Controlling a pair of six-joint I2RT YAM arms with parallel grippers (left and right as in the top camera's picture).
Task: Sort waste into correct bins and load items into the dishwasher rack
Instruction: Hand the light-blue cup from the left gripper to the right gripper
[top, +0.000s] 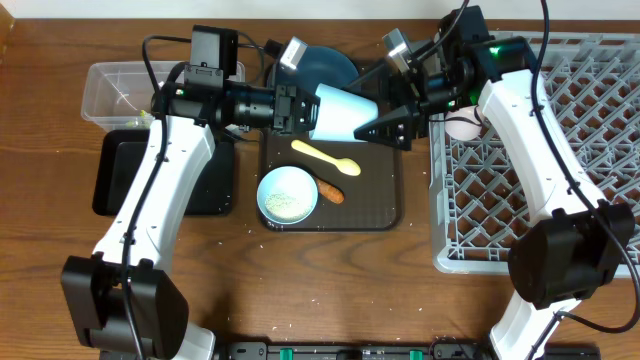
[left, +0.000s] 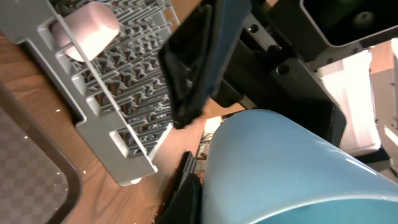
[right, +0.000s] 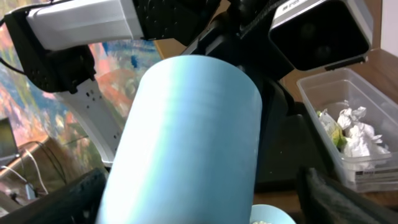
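Note:
My left gripper has hold of the pale blue cup's rim end (top: 325, 115). My right gripper should therefore grip the cup's base end (top: 366, 118) and put the cup into the rack rim first.
My left gripper (top: 297, 108) is shut on the rim end of the pale blue cup (top: 345, 112) and holds it on its side above the dark brown tray; one finger (left: 188, 194) shows against the cup (left: 292, 174). My right gripper (top: 388, 127) is open, its fingers (right: 205, 208) spread wide on either side of the cup's base end (right: 186, 137). The pink cup (top: 463, 125) lies in the grey dishwasher rack (top: 560, 150), also in the left wrist view (left: 90, 28). The dark blue plate (top: 325, 62) lies behind the cup.
On the brown tray (top: 385, 205) are a pale bowl with rice (top: 287, 195), a yellow spoon (top: 325, 157) and an orange food piece (top: 332, 191). The clear tub (top: 110, 90) holds paper scraps (right: 354, 134). The black tray (top: 115, 175) sits at left. Rice grains dot the table.

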